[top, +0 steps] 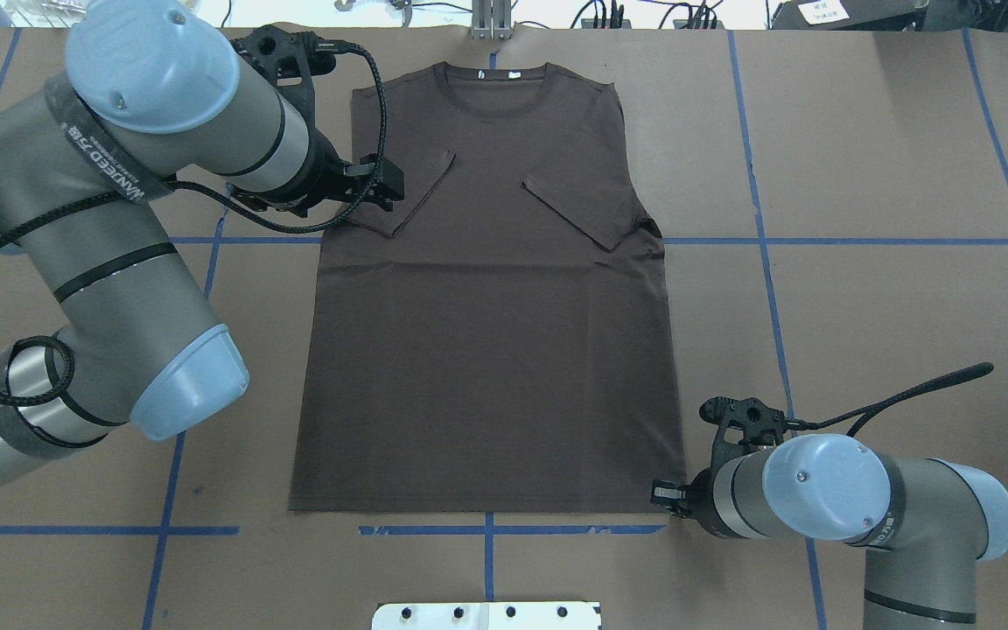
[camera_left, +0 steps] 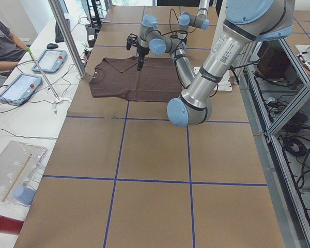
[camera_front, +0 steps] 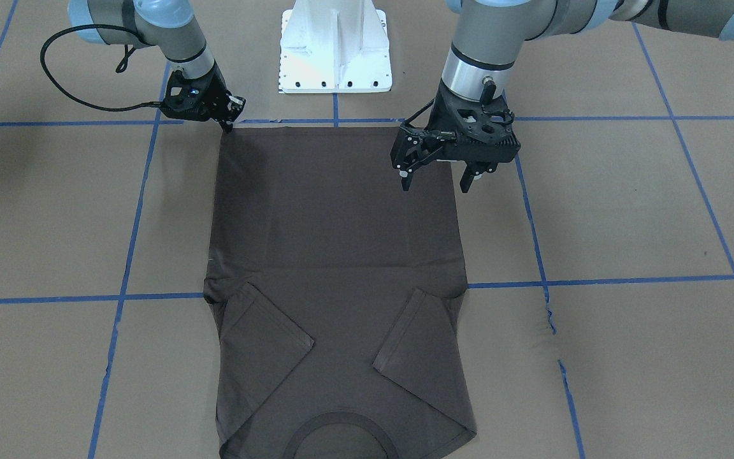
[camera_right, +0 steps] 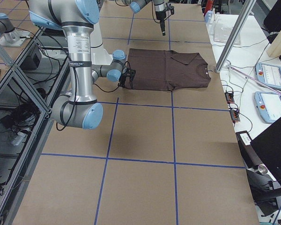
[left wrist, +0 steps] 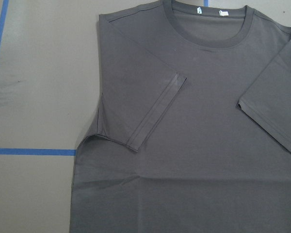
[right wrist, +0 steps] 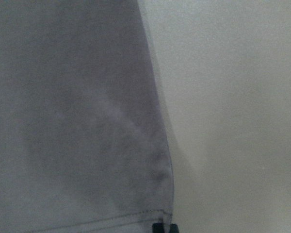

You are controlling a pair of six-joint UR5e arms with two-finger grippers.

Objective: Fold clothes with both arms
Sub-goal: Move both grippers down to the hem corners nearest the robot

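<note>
Both sleeves (camera_front: 257,352) are lying flat over the shirt's chest, so I expect the whole shirt (camera_front: 334,214) to slide along with them still tucked when I pull the shirt's hem.
The dark grey-brown T-shirt (camera_front: 335,223) lies flat, front up, on the table (top: 863,175). Its collar points away from the robot and both sleeves are folded in over the chest. My left gripper (camera_front: 436,178) is open and empty. It hangs high above the shirt's left sleeve (top: 408,197), and the left wrist view looks down on the sleeve and collar (left wrist: 208,39). My right gripper (camera_front: 229,124) is low at the near right hem corner (top: 675,506). Its fingertips (right wrist: 157,228) stand close together on that corner. The cloth still lies flat.
The white pedestal base (camera_front: 335,51) stands at the robot's edge of the table, just behind the hem. Blue tape lines (top: 863,241) cross the brown table cover. In the exterior left view a metal post (camera_left: 67,36), tablets (camera_left: 20,85) and a seated operator (camera_left: 0,46) are beyond the collar end.
</note>
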